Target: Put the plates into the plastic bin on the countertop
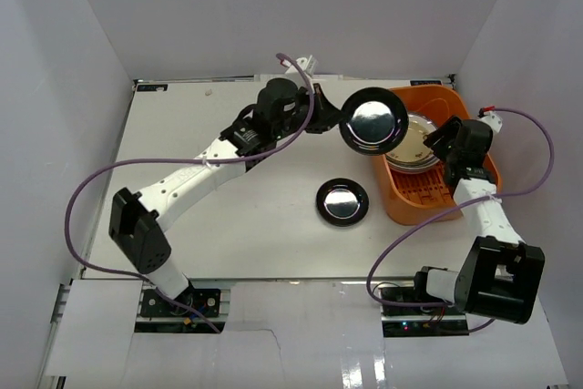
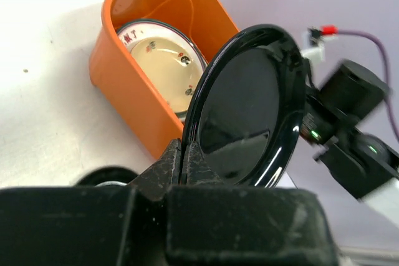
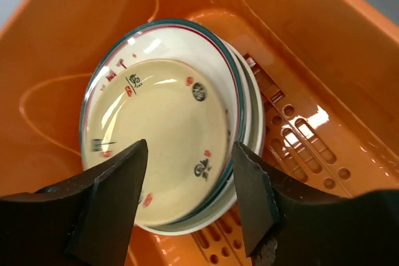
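Note:
My left gripper is moving with the black plate's free side [image 1: 397, 122] in front over the bin's side, so it should continue to go toward the cream plate [image 1: 415, 143] and let go above it.
My left gripper [image 1: 326, 118] is shut on the rim of a glossy black plate [image 1: 373, 121] and holds it in the air at the orange plastic bin's [image 1: 398, 202] left wall; the left wrist view shows the plate [image 2: 246, 107] pinched at its edge and tilted. The second black plate [image 1: 342, 201] lies on the white countertop [image 1: 246, 225] left of the bin. A stack of plates lies in the bin, topped by a cream plate [image 3: 159, 138] on a white teal-rimmed one [image 3: 234, 73]. My right gripper [image 3: 190, 154] is open and empty just above that stack.
White walls close in the countertop on the left, back and right. The bin's slotted base [image 3: 299, 147] shows beside the stack. Purple cables [image 1: 100, 179] loop beside both arms.

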`<action>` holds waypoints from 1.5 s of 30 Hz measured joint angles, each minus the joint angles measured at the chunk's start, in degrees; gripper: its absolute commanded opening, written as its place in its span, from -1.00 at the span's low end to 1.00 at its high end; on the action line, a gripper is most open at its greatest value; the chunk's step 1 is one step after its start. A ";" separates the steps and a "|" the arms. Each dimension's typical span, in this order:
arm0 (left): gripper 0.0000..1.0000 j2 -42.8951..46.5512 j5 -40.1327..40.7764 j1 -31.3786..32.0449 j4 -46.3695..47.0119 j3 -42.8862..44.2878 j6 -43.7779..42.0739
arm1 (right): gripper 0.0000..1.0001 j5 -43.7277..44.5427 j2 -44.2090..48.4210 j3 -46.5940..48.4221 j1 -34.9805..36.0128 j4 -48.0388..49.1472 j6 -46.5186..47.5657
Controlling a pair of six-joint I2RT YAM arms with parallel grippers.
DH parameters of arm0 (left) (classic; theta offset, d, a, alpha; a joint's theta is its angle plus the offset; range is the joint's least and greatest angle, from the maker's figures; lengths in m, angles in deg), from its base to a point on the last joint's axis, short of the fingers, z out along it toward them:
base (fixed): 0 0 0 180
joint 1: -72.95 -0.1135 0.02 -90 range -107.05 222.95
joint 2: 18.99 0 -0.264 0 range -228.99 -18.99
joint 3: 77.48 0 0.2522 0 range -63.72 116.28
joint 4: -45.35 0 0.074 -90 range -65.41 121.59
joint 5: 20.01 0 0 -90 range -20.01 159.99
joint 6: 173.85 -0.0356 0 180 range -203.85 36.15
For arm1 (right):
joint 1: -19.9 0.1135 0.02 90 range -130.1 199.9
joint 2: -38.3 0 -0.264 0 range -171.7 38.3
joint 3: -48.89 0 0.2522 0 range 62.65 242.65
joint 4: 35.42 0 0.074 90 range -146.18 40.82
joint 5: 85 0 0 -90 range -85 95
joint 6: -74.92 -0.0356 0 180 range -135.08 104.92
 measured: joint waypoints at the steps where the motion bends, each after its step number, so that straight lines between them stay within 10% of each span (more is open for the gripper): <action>1: -1.00 -2.60 0.66 0.26 0.04 2.47 -0.17 | 0.31 -0.66 0.42 0.15 -0.42 0.00 -0.26; 5: -1.00 -11.54 3.43 1.66 -0.28 10.62 -0.76 | 0.28 -2.64 5.33 3.02 -2.75 -2.05 -2.01; 10: -1.00 -25.09 6.93 4.50 -2.89 24.41 -1.46 | -0.46 -3.52 13.57 14.03 -5.77 -4.63 -3.02; 20: -1.00 -47.60 13.44 7.89 -8.00 50.49 -4.09 | -0.37 -18.45 18.47 21.66 -6.01 -6.54 -2.25; 23: -1.00 -48.96 16.00 8.17 -7.98 50.45 -5.42 | -0.34 -22.10 18.25 19.26 -6.01 -7.76 -1.62; 34: 0.66 -49.27 17.51 7.96 -2.64 50.03 -8.11 | -0.19 -32.98 20.00 15.30 -2.69 -10.01 -1.40; 40: 0.69 -39.71 17.44 7.96 -2.01 38.77 -11.06 | -0.16 -32.72 21.03 12.85 5.57 -10.47 0.68; 45: 0.55 -11.65 17.77 7.93 1.90 5.57 -9.86 | -0.15 -31.36 21.66 9.84 10.60 -10.78 2.69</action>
